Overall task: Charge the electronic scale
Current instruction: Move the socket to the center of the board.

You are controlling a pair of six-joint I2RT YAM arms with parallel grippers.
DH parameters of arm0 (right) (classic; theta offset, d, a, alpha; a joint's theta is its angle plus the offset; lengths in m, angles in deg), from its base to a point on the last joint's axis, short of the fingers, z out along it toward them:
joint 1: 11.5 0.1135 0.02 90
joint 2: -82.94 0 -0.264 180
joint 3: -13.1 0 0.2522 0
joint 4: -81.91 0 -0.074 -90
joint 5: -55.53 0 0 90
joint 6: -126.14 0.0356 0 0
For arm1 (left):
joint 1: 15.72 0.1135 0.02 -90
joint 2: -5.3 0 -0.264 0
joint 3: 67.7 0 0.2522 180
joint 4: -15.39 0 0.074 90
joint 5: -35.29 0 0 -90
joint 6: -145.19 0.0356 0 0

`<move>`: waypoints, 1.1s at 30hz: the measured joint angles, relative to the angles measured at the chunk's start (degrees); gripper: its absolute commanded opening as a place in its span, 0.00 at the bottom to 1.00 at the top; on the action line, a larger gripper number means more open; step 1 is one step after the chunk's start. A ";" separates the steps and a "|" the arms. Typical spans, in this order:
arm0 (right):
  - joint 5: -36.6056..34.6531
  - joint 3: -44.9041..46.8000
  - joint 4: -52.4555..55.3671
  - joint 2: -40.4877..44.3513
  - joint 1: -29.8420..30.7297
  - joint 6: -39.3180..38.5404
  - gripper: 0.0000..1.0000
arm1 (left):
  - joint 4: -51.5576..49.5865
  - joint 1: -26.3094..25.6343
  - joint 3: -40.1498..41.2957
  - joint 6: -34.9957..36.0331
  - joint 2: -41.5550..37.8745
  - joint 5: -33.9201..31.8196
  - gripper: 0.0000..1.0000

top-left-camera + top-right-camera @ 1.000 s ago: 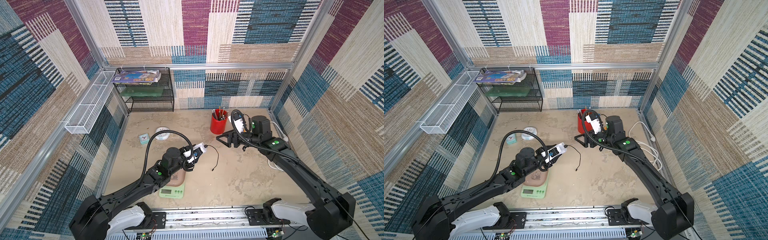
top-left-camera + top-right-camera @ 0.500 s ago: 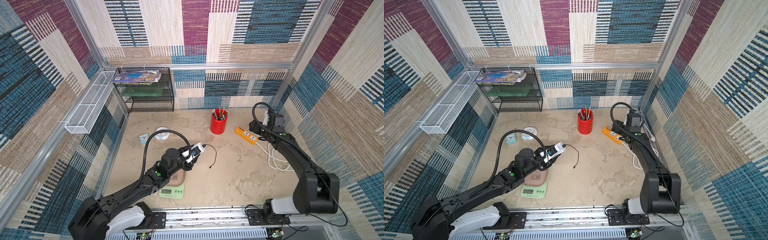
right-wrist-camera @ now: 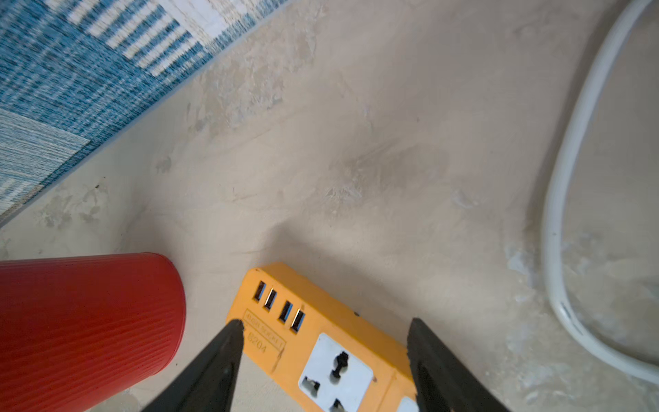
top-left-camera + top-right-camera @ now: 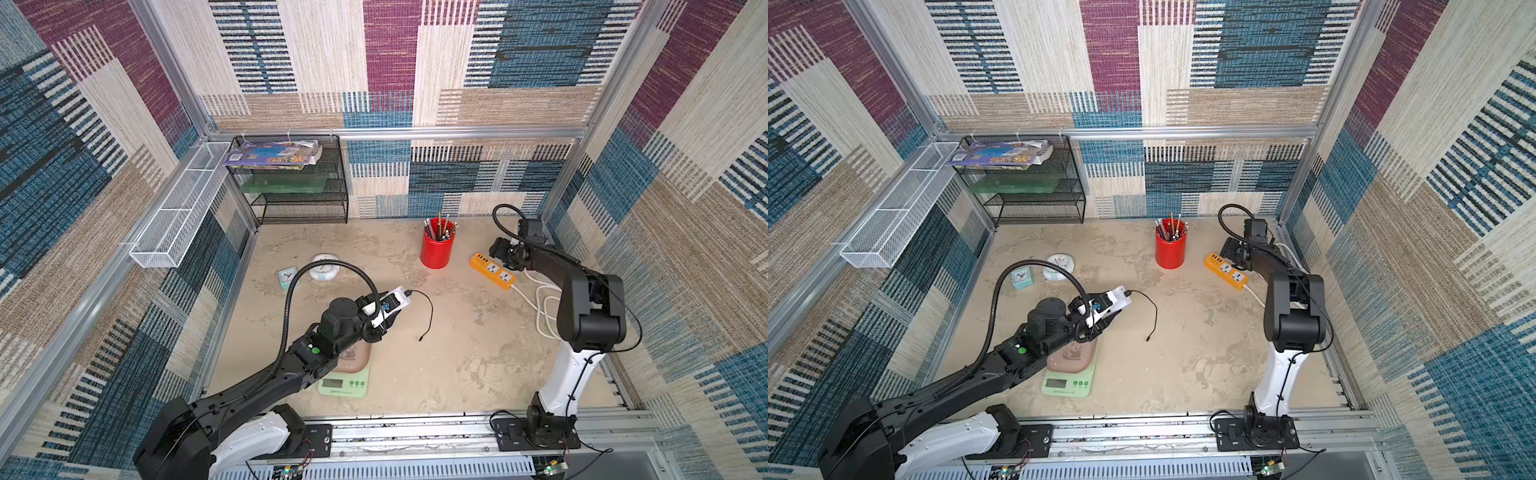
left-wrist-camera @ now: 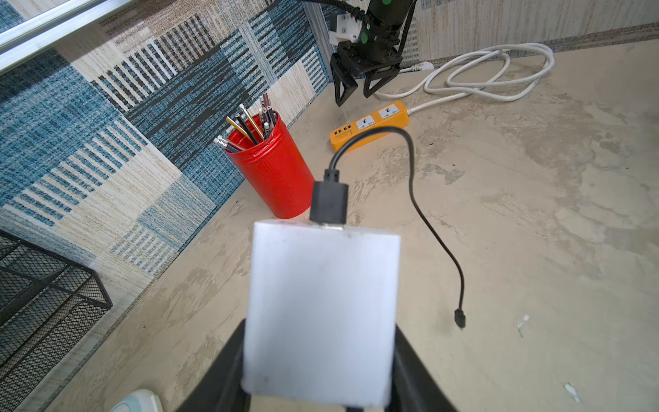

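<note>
I next move the orange power strip toward the center of the table with my right gripper, as it still lies too far to the back right.
The electronic scale [image 4: 344, 383] [image 4: 1068, 382] is mint green with a pink tray and lies near the front, partly under my left arm. Just beyond it, my left gripper [image 4: 386, 309] [image 4: 1106, 307] [image 5: 321, 356] is shut on a white charger block [image 5: 321, 306]. A black cable [image 4: 429, 309] [image 5: 413, 185] is plugged into the block, and its free end [image 5: 460, 317] dangles in the air. My right gripper [image 4: 498, 249] [image 4: 1229, 249] [image 3: 324, 328] is open at the back right. It hovers over the USB end of the orange power strip [image 4: 492, 270] [image 3: 321, 346], touching nothing.
A red pencil cup [image 4: 436, 249] stands just left of the strip. The strip's white cord [image 4: 540, 299] coils by the right wall. A round white clock [image 4: 325, 268] and a small teal clock [image 4: 286, 276] sit at mid-left. A black mesh rack [image 4: 295, 183] and a white wire basket [image 4: 178, 212] line the back left.
My right arm has swung from beside the red cup back to the right rear, over the power strip. The left gripper has kept the charger and barely shifted.
</note>
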 measured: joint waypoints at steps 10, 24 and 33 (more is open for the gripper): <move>3.52 0.11 0.04 -2.86 3.58 0.13 0.73 | -0.39 0.00 0.20 -0.20 -0.22 0.02 0.42; 7.63 16.81 -0.85 9.01 14.53 -0.46 0.71 | -0.59 0.00 0.90 -0.20 -0.61 -0.35 0.42; 7.80 21.18 1.11 20.17 18.34 0.04 0.68 | -0.57 0.04 1.16 -0.35 -0.42 0.17 0.42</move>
